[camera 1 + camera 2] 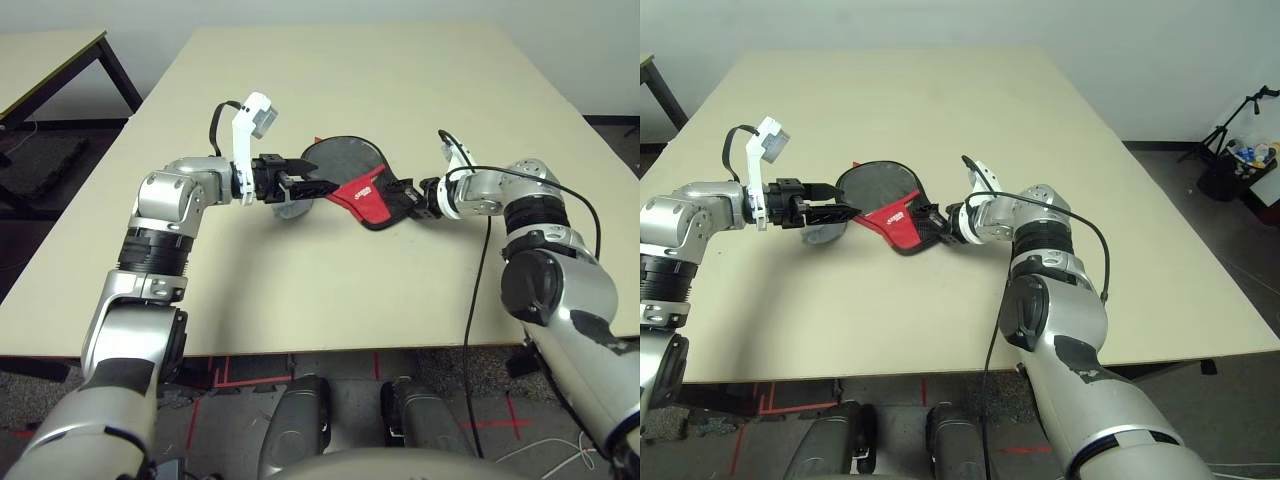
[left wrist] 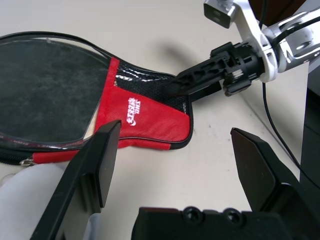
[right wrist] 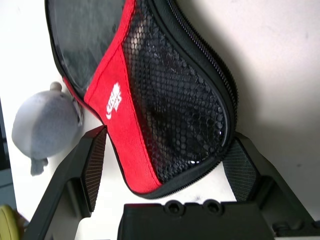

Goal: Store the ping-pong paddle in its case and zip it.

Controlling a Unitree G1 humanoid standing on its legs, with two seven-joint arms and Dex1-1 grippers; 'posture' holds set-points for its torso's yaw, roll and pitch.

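Note:
The fluffy ball by the zipper pull is under my left gripper, so my right gripper should first pull the case closer by its narrow end.
The case lies flat mid-table, its round dark head toward the far side and its red panel with mesh pocket toward my right arm. The ping-pong paddle is mostly hidden; a thin strip of light wood shows beside the red panel. My left gripper stands open over the case's left rim, one finger near the red edge. My right gripper is open, its fingers either side of the case's narrow end. A zipper pull sits on the near rim.
A small grey plush toy rests against the case's left edge, under my left gripper. A second table stands at the far left and a tripod on the floor to the right. Bare tabletop lies beyond the case.

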